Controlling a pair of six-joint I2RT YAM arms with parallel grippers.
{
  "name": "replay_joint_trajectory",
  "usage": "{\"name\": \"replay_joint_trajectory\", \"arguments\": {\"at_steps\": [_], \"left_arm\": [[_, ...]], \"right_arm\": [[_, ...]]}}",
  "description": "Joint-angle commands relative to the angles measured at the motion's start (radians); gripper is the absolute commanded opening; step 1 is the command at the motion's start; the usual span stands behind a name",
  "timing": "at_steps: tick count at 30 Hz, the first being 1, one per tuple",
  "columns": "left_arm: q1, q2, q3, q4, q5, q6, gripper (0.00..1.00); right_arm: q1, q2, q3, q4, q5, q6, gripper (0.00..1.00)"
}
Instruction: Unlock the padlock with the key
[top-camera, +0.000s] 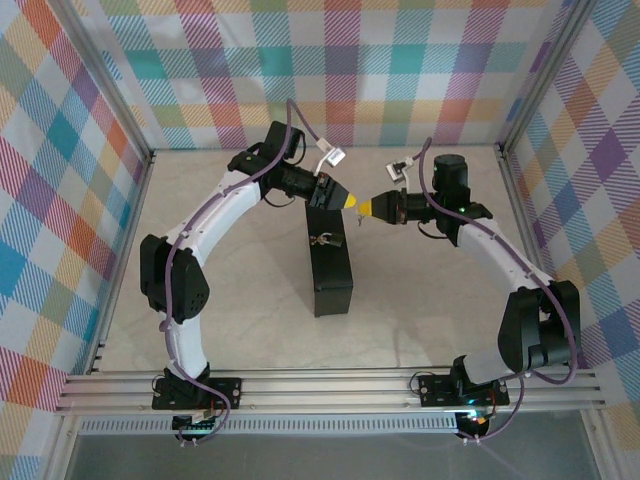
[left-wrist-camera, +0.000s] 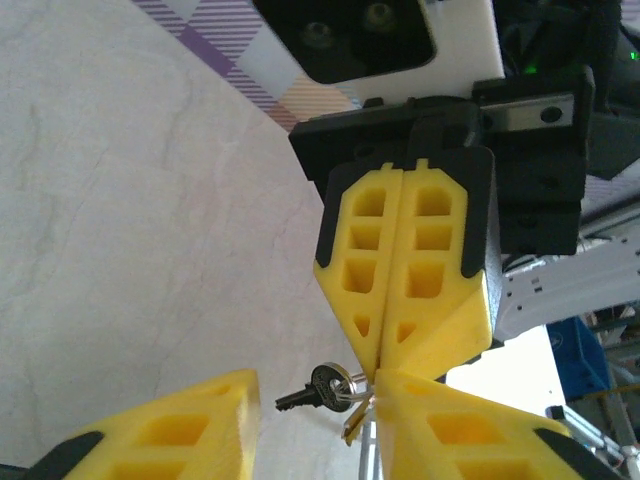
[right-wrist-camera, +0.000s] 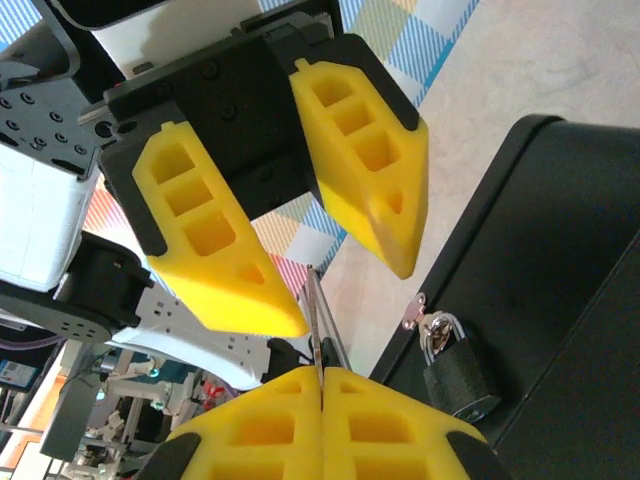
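The key is held by my right gripper only at its fingertips (left-wrist-camera: 364, 388). So my left gripper should hold the blade (right-wrist-camera: 314, 318) while my right gripper takes the key's ring end again.
My right gripper (top-camera: 366, 208) (right-wrist-camera: 322, 380) is shut on the key (right-wrist-camera: 318, 318), a thin silvery sliver that sticks out edge-on between its yellow pads. In the left wrist view the key (left-wrist-camera: 318, 388) hangs on a small ring just below the right gripper's shut tips (left-wrist-camera: 378, 365). My left gripper (top-camera: 347, 201) (left-wrist-camera: 320, 405) faces it tip to tip, open, one finger on each side of the key and not pinching it. The small dark padlock (right-wrist-camera: 458, 372) (top-camera: 322, 240) hangs from a hasp on the black box (top-camera: 332, 270), with its shackle closed.
The black box (right-wrist-camera: 560, 260) lies lengthwise in the middle of the pale table (top-camera: 250, 300), just below both grippers. Checked walls (top-camera: 340, 70) and aluminium frame rails (top-camera: 330, 390) enclose the workspace.
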Motion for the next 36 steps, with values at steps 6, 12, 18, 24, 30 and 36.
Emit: {"name": "replay_joint_trajectory", "arguments": {"at_steps": [6, 12, 18, 24, 30, 36], "left_arm": [[-0.02, 0.024, 0.024, -0.087, 0.095, 0.083, 0.07], [-0.026, 0.022, -0.011, 0.024, 0.082, -0.016, 0.0], [-0.014, -0.034, -0.147, 0.328, -0.014, -0.247, 0.0], [-0.009, -0.074, -0.222, 0.492, -0.035, -0.341, 0.0], [-0.009, -0.08, -0.254, 0.561, -0.031, -0.384, 0.0], [-0.003, -0.09, -0.271, 0.581, -0.023, -0.394, 0.0]], "right_arm": [[0.003, 0.021, 0.067, -0.132, -0.042, -0.113, 0.0], [0.001, 0.025, 0.068, -0.111, -0.03, -0.095, 0.03], [-0.021, 0.011, -0.032, 0.132, -0.022, 0.08, 0.29], [-0.026, 0.008, -0.114, 0.322, -0.009, 0.192, 0.32], [-0.026, 0.021, -0.141, 0.437, -0.001, 0.264, 0.29], [-0.028, 0.014, -0.169, 0.498, 0.009, 0.294, 0.2]]}}
